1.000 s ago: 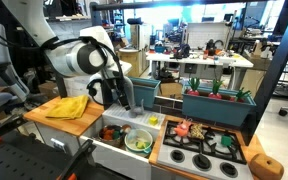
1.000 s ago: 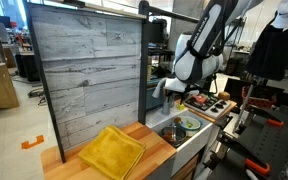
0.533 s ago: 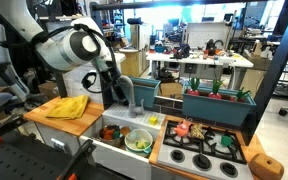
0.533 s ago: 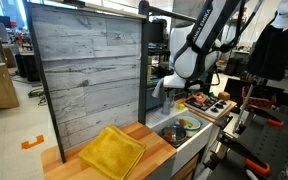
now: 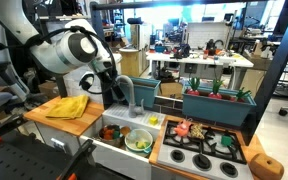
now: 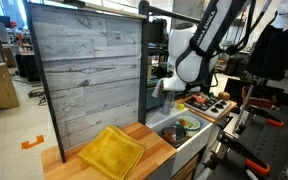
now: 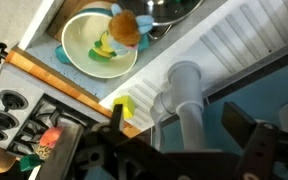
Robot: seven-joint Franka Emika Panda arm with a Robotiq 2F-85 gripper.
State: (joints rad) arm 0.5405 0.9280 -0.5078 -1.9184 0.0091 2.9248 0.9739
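Observation:
The grey faucet [image 7: 185, 98] stands under my open gripper, off from the yellow block [image 5: 153, 120] on the sink's rim, so I should move clear and come down over the yellow block.
My gripper [image 7: 181, 135] is open, and its two dark fingers [image 7: 246, 125] stand either side of the grey faucet [image 7: 184, 100] in the wrist view, just above it. It holds nothing. In both exterior views the gripper [image 5: 114, 97] [image 6: 167, 88] hangs beside the faucet [image 5: 132, 95] at the back of the toy kitchen's sink. A pale green bowl [image 7: 89, 50] with an orange toy and other small pieces lies in the sink; it also shows in an exterior view [image 5: 137, 140]. A small yellow block [image 7: 124, 107] sits on the sink's rim.
A yellow cloth [image 5: 67, 107] [image 6: 111, 150] lies on the wooden counter. A toy stove [image 5: 204, 150] with black burners [image 7: 9, 110] and toy food adjoins the sink. A teal planter [image 5: 217, 100] stands behind the stove, a tall wood-grain panel [image 6: 84, 70] behind the counter.
The arm has swung up and toward the counter side over the last second, shifting the gripper slightly away from the faucet. It has kept moving in the last half second.

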